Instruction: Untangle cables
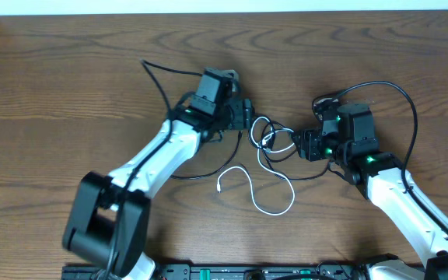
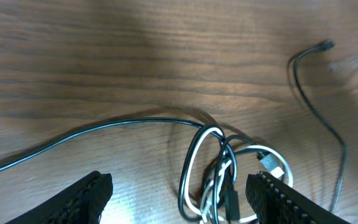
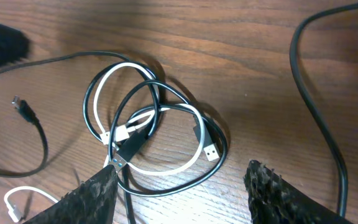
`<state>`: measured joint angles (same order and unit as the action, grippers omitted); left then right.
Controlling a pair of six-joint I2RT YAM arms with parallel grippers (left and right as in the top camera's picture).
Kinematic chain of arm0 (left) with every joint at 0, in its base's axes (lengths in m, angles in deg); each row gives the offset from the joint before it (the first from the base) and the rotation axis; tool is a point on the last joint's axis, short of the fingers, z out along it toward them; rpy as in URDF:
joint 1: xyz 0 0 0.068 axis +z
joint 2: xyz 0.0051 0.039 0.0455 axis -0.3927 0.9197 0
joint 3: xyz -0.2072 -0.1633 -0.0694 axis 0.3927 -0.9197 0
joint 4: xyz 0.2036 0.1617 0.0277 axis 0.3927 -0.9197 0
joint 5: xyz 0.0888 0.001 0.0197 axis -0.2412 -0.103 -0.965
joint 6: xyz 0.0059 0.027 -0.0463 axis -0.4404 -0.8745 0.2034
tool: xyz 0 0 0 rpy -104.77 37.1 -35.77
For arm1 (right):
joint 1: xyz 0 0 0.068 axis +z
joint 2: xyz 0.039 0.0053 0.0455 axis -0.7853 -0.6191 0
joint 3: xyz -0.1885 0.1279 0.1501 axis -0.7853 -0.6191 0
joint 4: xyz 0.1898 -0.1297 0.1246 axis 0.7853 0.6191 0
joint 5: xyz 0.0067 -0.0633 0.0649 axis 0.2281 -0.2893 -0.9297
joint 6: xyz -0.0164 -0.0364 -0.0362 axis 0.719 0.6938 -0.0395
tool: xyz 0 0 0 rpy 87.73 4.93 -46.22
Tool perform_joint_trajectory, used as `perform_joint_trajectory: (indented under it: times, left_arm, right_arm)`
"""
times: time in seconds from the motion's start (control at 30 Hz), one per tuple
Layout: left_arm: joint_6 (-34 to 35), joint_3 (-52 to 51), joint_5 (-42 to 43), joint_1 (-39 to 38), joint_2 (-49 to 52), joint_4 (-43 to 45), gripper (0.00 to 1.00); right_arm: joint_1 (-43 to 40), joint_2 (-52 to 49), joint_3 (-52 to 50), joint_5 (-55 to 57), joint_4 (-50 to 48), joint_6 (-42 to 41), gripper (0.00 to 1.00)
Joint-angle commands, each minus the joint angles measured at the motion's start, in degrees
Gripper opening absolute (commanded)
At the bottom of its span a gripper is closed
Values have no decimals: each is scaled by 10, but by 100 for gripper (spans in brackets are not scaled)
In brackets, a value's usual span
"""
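Next, my left gripper grabs that bend (image 1: 258,120) and raises it, because the white and black loops cross (image 1: 268,141) in the knot and bend near my left gripper.
A tangle of thin cables (image 1: 269,140) lies mid-table between my two grippers: white and black cords looped through each other. A white cable (image 1: 264,204) trails from it toward the front and ends in a small plug (image 1: 219,187). My left gripper (image 1: 247,114) is open just left of the knot; in the left wrist view the loops (image 2: 219,171) lie between its open fingers (image 2: 179,202). My right gripper (image 1: 303,145) is open just right of the knot. In the right wrist view the loops (image 3: 151,134) and a USB plug (image 3: 211,151) lie just ahead of its open fingers (image 3: 182,193).
Thicker black arm wires (image 1: 411,109) arc over the table behind the left arm (image 1: 162,74) and around the right arm. A thin black cord (image 1: 201,173) runs left from the tangle under the left arm. The table's far edge (image 1: 224,14) is at the top.
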<state>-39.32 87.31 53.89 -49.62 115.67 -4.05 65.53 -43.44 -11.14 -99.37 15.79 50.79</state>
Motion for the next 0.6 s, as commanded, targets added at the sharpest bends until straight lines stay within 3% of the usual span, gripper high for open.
perform_joint_trajectory:
  times: [0.0, 0.17, 0.33, 0.57]
  left_arm:
    - [-10, 5, 0, -10, 42, 18, 75]
    - [-9, 5, 1, -12, 81, 41, 73]
    - [-7, 5, 3, -18, 94, 44, 55]
    - [-7, 1, -8, -61, 94, 42, 54]
  right_arm:
    - [2, -1, 0, 10, 3, 4, 62]
    - [2, -2, 0, 10, 4, 4, 61]
    - [2, -2, 0, 10, 4, 4, 61]
    - [2, -2, 0, 10, 9, 4, 61]
